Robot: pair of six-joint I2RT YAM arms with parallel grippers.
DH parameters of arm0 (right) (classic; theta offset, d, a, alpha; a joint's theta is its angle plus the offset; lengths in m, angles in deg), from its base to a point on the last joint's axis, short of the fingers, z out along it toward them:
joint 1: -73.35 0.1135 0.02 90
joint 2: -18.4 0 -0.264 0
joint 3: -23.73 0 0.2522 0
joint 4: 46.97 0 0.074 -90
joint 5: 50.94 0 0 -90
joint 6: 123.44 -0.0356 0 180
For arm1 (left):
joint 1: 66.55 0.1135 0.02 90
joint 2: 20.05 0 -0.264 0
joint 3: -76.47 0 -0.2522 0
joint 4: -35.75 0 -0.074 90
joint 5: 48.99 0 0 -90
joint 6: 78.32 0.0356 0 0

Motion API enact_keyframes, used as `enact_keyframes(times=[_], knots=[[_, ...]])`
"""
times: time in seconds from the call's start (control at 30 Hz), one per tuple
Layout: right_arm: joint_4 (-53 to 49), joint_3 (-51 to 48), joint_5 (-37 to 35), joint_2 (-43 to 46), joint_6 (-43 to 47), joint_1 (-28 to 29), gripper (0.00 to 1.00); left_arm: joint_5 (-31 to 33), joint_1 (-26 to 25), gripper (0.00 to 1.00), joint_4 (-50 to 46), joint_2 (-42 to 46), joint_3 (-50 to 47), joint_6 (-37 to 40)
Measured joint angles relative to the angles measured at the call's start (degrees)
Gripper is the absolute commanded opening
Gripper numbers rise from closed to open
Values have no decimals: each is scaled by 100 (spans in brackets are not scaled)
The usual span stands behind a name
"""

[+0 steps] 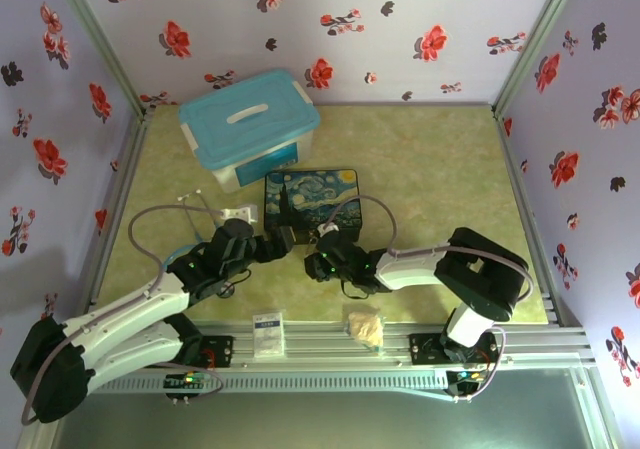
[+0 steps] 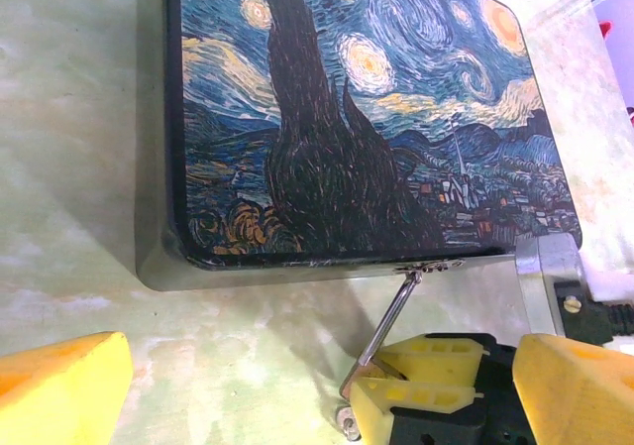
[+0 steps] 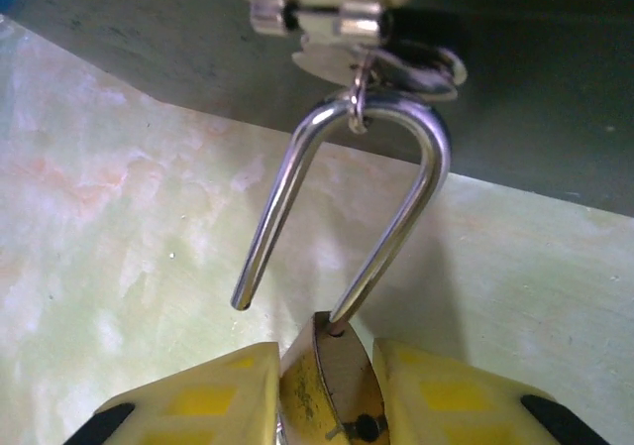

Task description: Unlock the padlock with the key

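The open shackle's bend (image 3: 384,104) hooks through the box's latch, so next my left gripper steadies the box's short side (image 1: 267,198) while my right gripper works the padlock off.
The small brass padlock (image 3: 329,390) sits between the yellow fingers of my right gripper (image 3: 322,400), which is shut on its body. Its silver shackle (image 3: 401,207) stands open. One leg hangs free and the bend is hooked through the metal latch (image 3: 381,63) of the starry-night box (image 1: 312,199). In the left wrist view the right gripper (image 2: 386,381) holds the padlock just in front of the box's edge. A tiny silvery stub (image 2: 349,423) under the body looks like the key, though I cannot be sure. My left gripper (image 2: 317,405) is open, its fingers (image 2: 59,386) wide apart beside the padlock.
A teal-lidded plastic container (image 1: 250,124) stands behind the box at the back left. A stethoscope with blue tubing (image 1: 215,209) lies left of the box. A small card (image 1: 268,334) and a crumpled beige lump (image 1: 365,327) rest on the front rail. Flowered walls close in the table.
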Motion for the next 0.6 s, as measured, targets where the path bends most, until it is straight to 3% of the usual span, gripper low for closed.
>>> enact_keyframes(times=[0.3,0.43,0.6], knots=[[1029,-728,245,229,-612,-118,17,24,439,100,15,-98,35,299],[1543,-977,260,216,-951,-153,13,22,815,99,31,-459,234,621],[2286,-1261,201,37,-1598,-151,10,-48,916,97,101,-1209,793,1119]])
